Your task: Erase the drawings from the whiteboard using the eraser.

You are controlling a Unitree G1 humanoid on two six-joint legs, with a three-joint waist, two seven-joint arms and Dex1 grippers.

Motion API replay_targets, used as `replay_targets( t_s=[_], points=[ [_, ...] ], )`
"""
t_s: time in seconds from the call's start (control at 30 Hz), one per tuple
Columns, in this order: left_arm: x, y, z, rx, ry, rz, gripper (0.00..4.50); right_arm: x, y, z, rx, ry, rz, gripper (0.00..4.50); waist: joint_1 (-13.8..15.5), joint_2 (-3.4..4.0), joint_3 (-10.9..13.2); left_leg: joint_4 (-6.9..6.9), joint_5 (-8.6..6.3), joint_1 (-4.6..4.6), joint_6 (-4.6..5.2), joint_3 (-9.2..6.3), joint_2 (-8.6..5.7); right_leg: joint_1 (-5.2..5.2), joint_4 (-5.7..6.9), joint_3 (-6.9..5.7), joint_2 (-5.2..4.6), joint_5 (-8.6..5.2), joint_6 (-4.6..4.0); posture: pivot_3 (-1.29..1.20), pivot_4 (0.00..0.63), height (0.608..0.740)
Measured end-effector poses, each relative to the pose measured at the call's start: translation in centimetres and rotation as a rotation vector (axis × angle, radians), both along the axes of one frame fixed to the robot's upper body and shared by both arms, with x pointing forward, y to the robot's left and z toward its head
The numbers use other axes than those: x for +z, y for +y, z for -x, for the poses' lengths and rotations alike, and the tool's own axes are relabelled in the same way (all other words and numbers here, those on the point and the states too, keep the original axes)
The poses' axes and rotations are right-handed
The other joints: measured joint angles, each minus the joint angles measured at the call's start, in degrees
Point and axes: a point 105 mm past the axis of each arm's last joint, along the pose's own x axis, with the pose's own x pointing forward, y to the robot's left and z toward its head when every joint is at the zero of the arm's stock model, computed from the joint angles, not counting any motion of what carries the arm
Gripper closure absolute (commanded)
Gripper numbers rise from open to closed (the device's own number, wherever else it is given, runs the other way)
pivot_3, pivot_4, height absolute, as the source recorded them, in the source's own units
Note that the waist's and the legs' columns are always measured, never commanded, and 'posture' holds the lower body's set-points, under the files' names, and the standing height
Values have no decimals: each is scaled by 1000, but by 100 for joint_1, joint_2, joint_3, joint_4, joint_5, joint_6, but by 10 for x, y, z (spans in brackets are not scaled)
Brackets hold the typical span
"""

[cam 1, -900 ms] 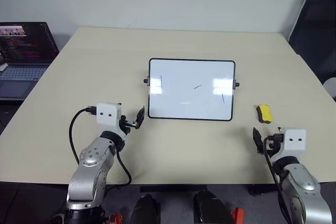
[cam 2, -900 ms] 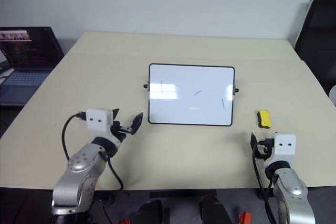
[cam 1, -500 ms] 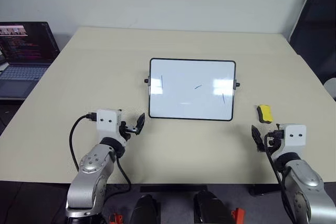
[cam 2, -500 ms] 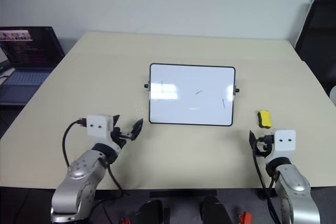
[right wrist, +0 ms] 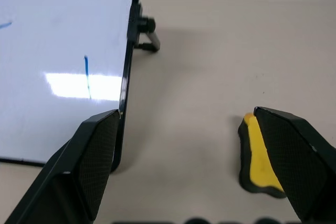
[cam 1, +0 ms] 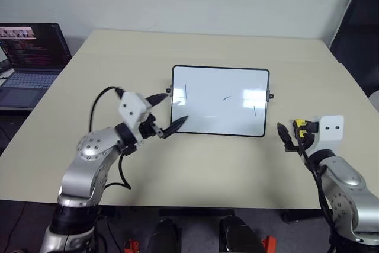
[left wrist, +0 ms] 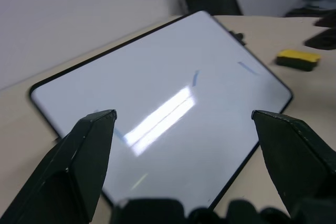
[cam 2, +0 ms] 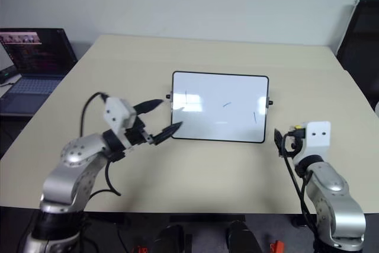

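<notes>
The yellow eraser's long sides face the open fingers of my right gripper, so I should keep moving over the eraser until it sits between both fingers, then close them.
The whiteboard stands propped up mid-table, black-framed, with the drawings on it: short dark strokes. My left gripper hovers open over the board's near-left corner, and its wrist view looks across the board. The yellow eraser lies on the table right of the board, also seen from the left wrist. Just short of the eraser, my right gripper is open, one finger overlapping the eraser's edge in its wrist view. A blue stroke shows near the board's right frame.
An open laptop sits off the table's far left corner. A black chair stands at the far right. Bare tan tabletop lies between the board and the near edge.
Both arms have risen and come forward. The left gripper has swung right to the board's near-left corner; the right gripper has advanced to the eraser. The view has shifted slightly.
</notes>
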Motion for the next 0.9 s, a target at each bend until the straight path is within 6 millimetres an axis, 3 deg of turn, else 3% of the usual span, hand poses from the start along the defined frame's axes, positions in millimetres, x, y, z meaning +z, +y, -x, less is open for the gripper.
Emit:
replay_targets(
  t_s=[0.13, 0.4, 0.67, 0.9],
  points=[
    [19, -25, 4, -222, -4, -24, 0, 2, -11, -13, -55, 42, -8, 35, -12, 2, 0, -13, 0, 1, 0, 2, -1, 1, 1, 2, 0, -4, 11, 0, 150, 740],
    [10, -43, 9, -436, 22, -109, 0, -13, -29, -29, -109, 136, -4, 35, -23, 6, 2, -17, 0, 1, 2, -2, -1, -1, 10, 2, 4, 3, 37, 0, 150, 740],
    [2, -42, 3, -448, 5, -123, 0, -40, -42, -37, -151, 211, -14, 35, -20, 7, 3, -14, 1, 3, 3, -1, -1, 0, 16, 4, 5, 4, 39, 0, 150, 740],
    [0, -41, 3, -446, -8, -138, 0, -49, -49, -43, -159, 225, -16, 35, -21, 8, 3, -14, 1, 3, 3, -1, -1, 0, 19, 4, 5, 5, 41, 0, 150, 740]
  ],
)
